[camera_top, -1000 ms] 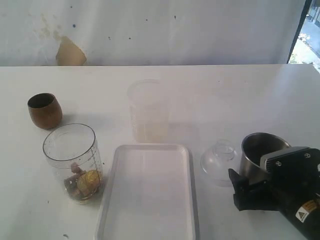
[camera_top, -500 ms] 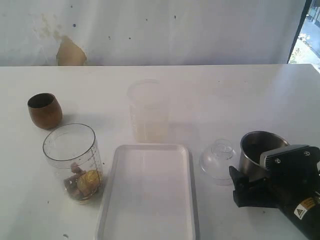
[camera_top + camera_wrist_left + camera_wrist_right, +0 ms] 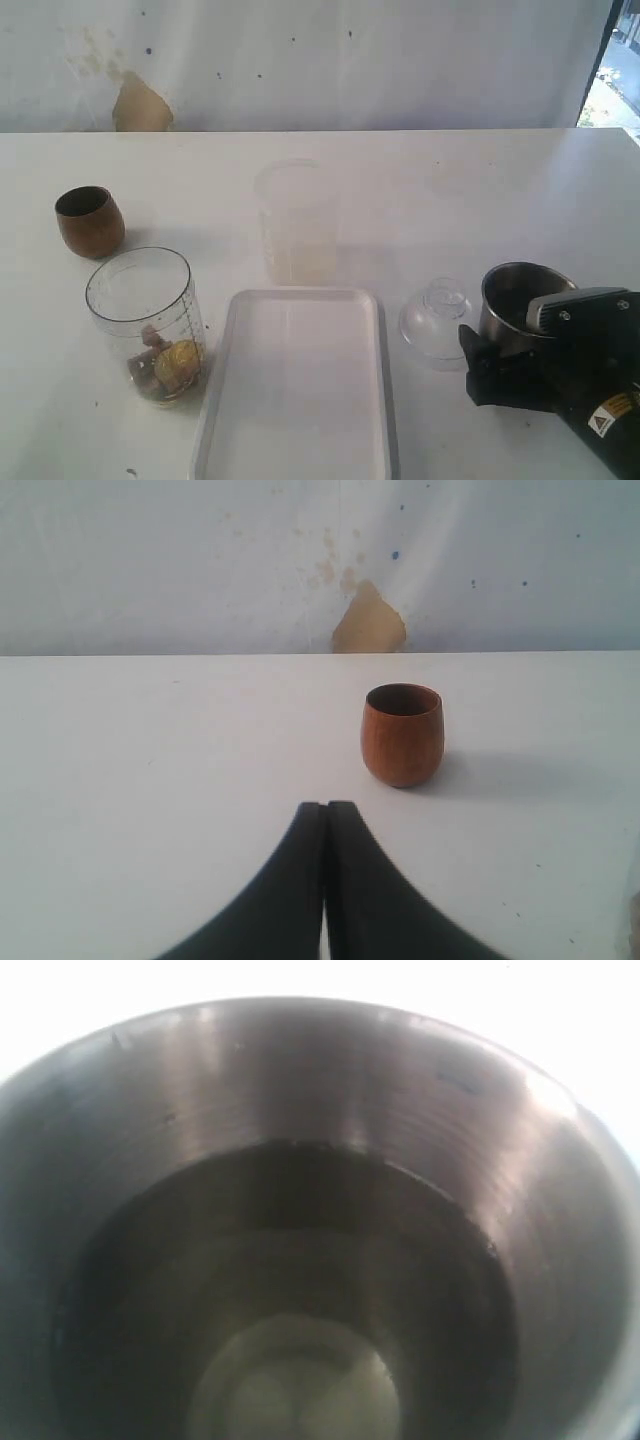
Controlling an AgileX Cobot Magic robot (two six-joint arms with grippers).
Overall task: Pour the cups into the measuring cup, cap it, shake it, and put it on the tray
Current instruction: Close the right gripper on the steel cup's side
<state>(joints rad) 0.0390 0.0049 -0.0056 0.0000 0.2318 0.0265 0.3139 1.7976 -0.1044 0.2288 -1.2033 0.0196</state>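
The steel tumbler (image 3: 506, 318) has a dark level line (image 3: 325, 1145) around its inside, so I should expect it to have liquid in it that runs out when I pour.
The steel tumbler (image 3: 527, 297) stands at the front right, and its inside (image 3: 300, 1290), with clear liquid in it, fills the right wrist view. My right gripper (image 3: 505, 362) sits around its lower body, one black finger against its left side, open and not yet shut on it. The brown wooden cup (image 3: 90, 222) stands at the left, also seen as the wooden cup (image 3: 402, 735) ahead of my left gripper (image 3: 325, 806), which is shut and empty. The clear measuring cup (image 3: 145, 325) holds gold and brown pieces at its bottom and has no cap. The white tray (image 3: 297, 385) lies front centre.
A clear dome lid (image 3: 437, 322) rests on the table between the tray and the tumbler. A frosted translucent beaker (image 3: 297, 225) stands behind the tray. The white wall (image 3: 300, 60) runs along the table's far edge.
My right gripper shifted slightly right around the tumbler, which barely moved. The dome lid slid a little left. Everything else stayed put.
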